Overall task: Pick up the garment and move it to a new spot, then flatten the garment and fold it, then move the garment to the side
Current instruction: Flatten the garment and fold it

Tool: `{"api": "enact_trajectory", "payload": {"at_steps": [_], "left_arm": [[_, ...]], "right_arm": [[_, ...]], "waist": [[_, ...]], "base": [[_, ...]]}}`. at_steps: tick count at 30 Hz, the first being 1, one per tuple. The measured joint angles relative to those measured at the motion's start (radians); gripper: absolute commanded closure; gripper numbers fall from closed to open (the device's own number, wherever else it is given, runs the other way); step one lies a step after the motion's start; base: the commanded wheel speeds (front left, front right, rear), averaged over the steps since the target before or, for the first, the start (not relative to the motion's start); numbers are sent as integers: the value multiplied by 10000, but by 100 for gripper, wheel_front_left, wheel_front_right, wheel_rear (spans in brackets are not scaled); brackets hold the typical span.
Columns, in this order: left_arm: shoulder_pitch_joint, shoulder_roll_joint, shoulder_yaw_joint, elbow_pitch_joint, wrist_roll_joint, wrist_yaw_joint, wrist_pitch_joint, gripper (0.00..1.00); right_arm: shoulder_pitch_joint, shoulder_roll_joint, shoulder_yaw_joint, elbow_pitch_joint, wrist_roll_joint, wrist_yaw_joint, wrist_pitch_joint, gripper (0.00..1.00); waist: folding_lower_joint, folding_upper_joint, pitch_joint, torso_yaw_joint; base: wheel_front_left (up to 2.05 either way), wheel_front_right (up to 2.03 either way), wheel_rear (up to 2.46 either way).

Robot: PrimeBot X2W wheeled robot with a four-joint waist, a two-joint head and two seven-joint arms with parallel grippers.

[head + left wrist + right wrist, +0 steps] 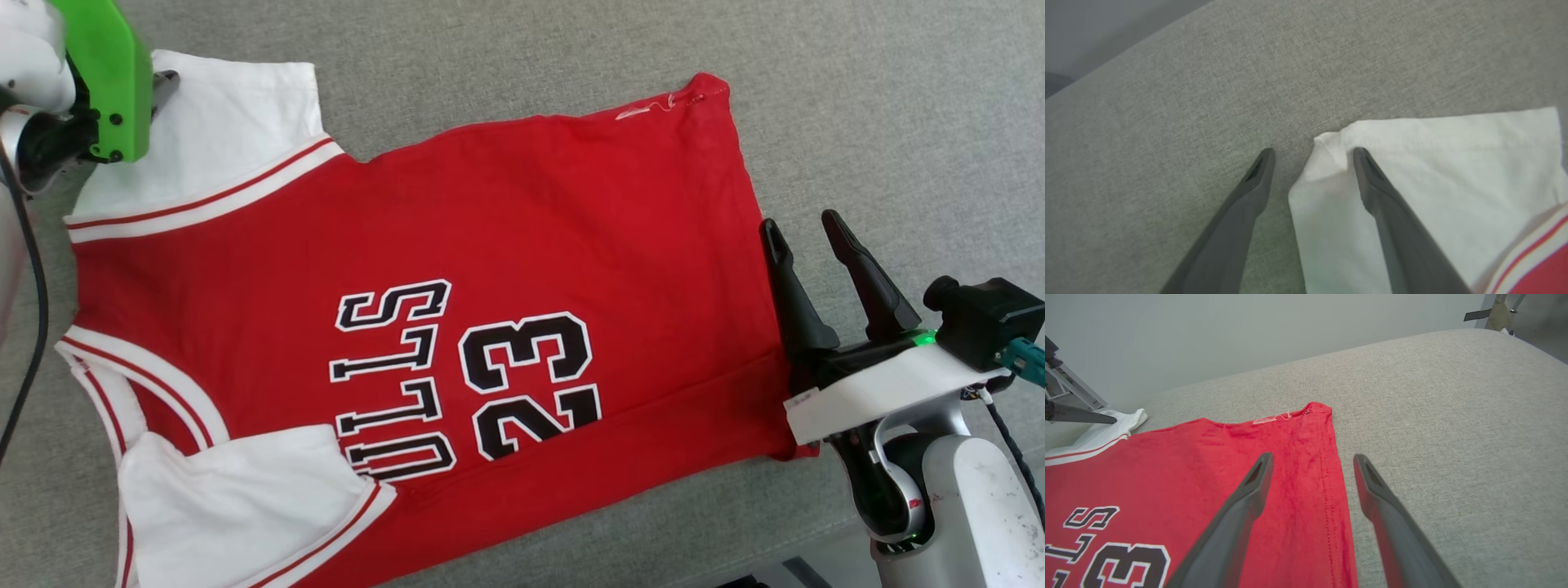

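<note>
I expect the garment's far side to fold over most of the lettering as I carry the garment's far hem corner (709,90) across: wide red cloth (568,206) lies flat beyond it.
The garment (457,245), a red jersey with "BULLS 23" facing up, lies on the grey cushion (857,106) with its near side folded in, collar to the left and hem to the right. Its near white sleeve (245,506) is folded over the lettering. My left gripper (1312,154) is open and low, and its fingers straddle the corner of the far white sleeve (1445,163); its green wrist cover (110,82) sits at the top left. At the hem, my right gripper (807,233) stands open. Its fingers straddle the hem edge (1331,490) with nothing clamped.
Bare grey cushion (1453,416) stretches beyond and to the right of the hem. The cushion's edge (1126,53) runs past the sleeve corner. A pale wall (1249,330) stands behind, and a black cable (33,269) hangs at the left.
</note>
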Motion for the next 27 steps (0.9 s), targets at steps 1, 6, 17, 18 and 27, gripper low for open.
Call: {"api": "enact_trajectory", "payload": {"at_steps": [1,6,17,18,27], "left_arm": [[-65,-4,21,117,-4,48,4,0],[-372,-17,132,533,-113,119,240,100],[-157,-493,234,548,-403,167,-372,100],[-88,-560,236,527,-405,167,-575,100],[498,-938,326,-378,-771,77,-1576,100]], "right_arm": [[-17,0,13,-10,0,0,-38,0],[-31,2,31,0,-2,0,-40,0],[-48,-4,-56,105,-63,0,-21,0],[-48,-8,-75,128,-90,0,6,0],[-27,-612,-407,199,-221,0,1078,0]], "waist": [[0,0,68,-43],[-1,0,274,-191],[0,0,-35,57],[0,0,-103,88],[-1,0,-927,463]], "base": [[0,0,0],[0,0,0],[0,0,0],[0,0,0],[0,0,0]]}}
